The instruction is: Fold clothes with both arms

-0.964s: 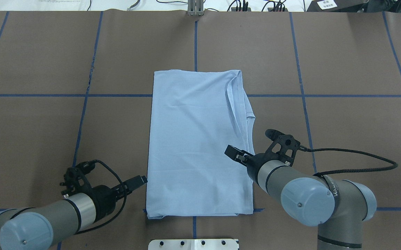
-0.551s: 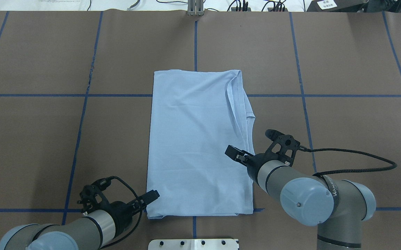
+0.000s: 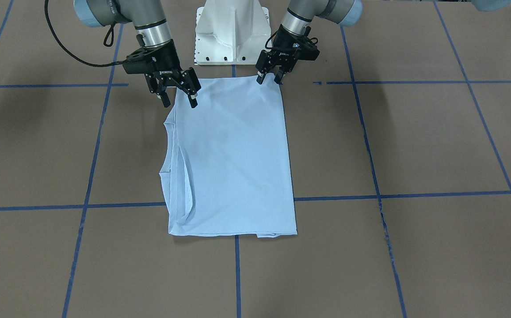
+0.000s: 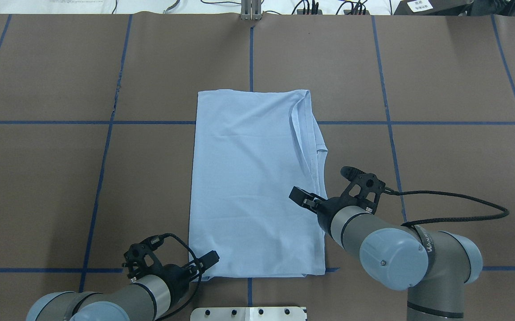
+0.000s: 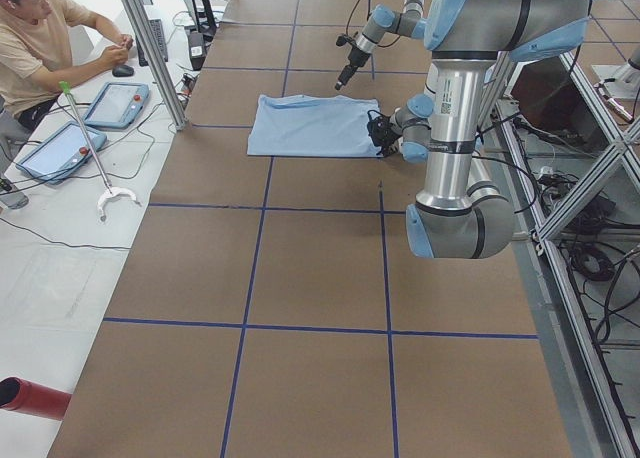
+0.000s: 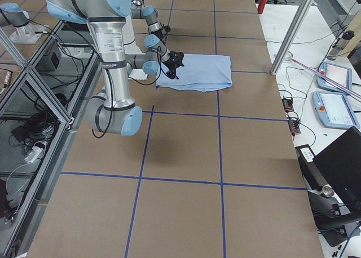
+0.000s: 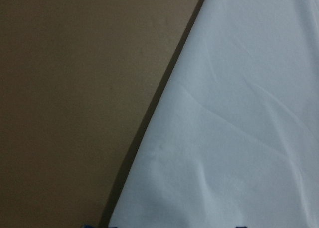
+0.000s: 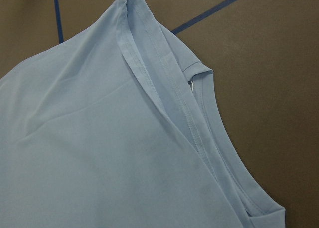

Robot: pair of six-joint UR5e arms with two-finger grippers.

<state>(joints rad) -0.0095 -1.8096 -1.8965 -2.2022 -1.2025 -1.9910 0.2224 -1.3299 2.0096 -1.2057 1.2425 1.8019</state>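
My grippers will drag the T-shirt's far end (image 3: 232, 220) toward me when they lift the T-shirt's near corners, because the light blue T-shirt's far edge (image 3: 214, 235) lies loose and flat.
The clothes are one light blue T-shirt (image 4: 253, 187) folded into a long rectangle on the brown table, with a sleeve fold and hems along its right edge (image 8: 164, 88). No print or label shows. My left gripper (image 3: 269, 80) is open and low at the shirt's near left corner, with a fingertip on each side of the corner. In the left wrist view only fabric (image 7: 234, 113) and table show. My right gripper (image 3: 179, 102) is open above the shirt's right edge, in its near half. In the overhead view the left gripper (image 4: 210, 258) and right gripper (image 4: 301, 198) sit on opposite sides.
The white pedestal base (image 3: 231, 31) stands just behind the shirt's near edge. Blue tape lines (image 4: 386, 122) grid the table. A seated person (image 5: 45, 33) and control tablets (image 5: 118, 103) are beyond the far edge. A metal frame (image 6: 34, 89) runs along the robot's side.
My left arm has swung back toward the base and inward, from beside the shirt's left edge to its near left corner. The right arm and the shirt have not moved.
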